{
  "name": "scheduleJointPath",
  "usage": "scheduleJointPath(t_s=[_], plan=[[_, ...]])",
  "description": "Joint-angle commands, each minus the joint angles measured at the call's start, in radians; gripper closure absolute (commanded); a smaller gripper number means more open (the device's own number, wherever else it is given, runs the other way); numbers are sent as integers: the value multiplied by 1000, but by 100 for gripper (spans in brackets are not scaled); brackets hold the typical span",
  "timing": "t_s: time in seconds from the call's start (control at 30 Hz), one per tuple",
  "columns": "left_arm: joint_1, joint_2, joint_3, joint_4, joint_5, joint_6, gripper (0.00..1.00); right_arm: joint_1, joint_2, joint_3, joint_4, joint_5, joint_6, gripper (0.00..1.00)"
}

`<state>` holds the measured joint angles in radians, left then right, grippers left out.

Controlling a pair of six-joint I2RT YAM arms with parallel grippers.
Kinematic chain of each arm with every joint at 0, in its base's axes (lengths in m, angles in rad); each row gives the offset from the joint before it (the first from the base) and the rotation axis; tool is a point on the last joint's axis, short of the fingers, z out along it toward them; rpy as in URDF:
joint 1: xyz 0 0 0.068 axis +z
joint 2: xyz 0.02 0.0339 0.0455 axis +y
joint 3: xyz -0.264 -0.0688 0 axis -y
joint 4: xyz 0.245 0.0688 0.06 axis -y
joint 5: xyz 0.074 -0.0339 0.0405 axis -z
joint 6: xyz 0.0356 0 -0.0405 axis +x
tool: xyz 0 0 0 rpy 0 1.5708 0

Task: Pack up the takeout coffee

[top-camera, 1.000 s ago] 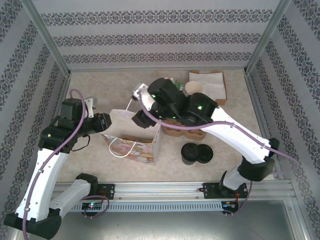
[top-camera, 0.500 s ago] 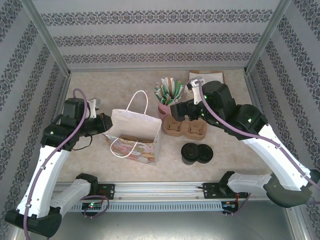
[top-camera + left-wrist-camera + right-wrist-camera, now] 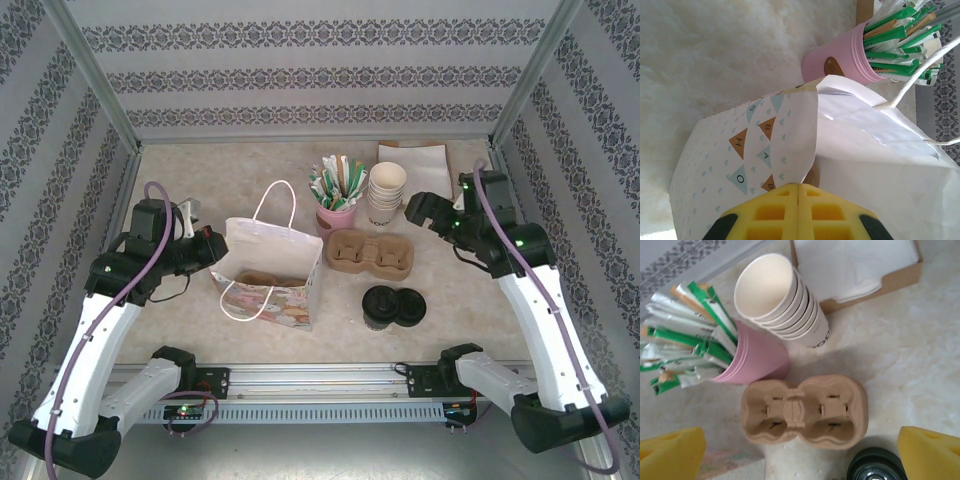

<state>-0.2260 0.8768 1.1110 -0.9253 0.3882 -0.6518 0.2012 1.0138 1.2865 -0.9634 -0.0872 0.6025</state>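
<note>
My right gripper is open and the coffee stands upright, clear of the paper bag, so it should keep moving toward the coffee until its fingers straddle the coffee's lid.
The takeout coffee, a cream cup under a black lid, stands on the table right of the patterned paper bag; the loose lid beside it sits at the lower edge of the right wrist view. My left gripper is shut on the bag's left rim, holding the bag's mouth open. A brown cardboard piece lies inside the bag. My right gripper hangs open to the right of the two-cup cardboard carrier, with nothing between its fingers.
A pink cup of green and white sachets and a stack of lidless cream cups stand behind the carrier. A napkin box is at the back right. A loose black lid lies beside the coffee.
My right arm has pulled back from over the bag to the right side and opened wide. My left gripper has closed on the bag's rim.
</note>
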Motion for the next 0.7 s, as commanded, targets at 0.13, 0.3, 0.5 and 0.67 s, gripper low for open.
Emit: scheduleJointPath(t_s=[0.13,0.3,0.5,0.67], plan=[[-74,11,-12,63,-38,-96,100,-47,57,-73,-46,-154,-116,2],[-135,14,-26,107,-84,-154,100,-61,-5,-167,8,-108,-43,2],[-178,46,-8,101,-115,-192,100,145,84,-63,-170,4,-134,2],[-182,30,-1,73,-171,-217,100,321,94,-42,-256,81,-65,10]])
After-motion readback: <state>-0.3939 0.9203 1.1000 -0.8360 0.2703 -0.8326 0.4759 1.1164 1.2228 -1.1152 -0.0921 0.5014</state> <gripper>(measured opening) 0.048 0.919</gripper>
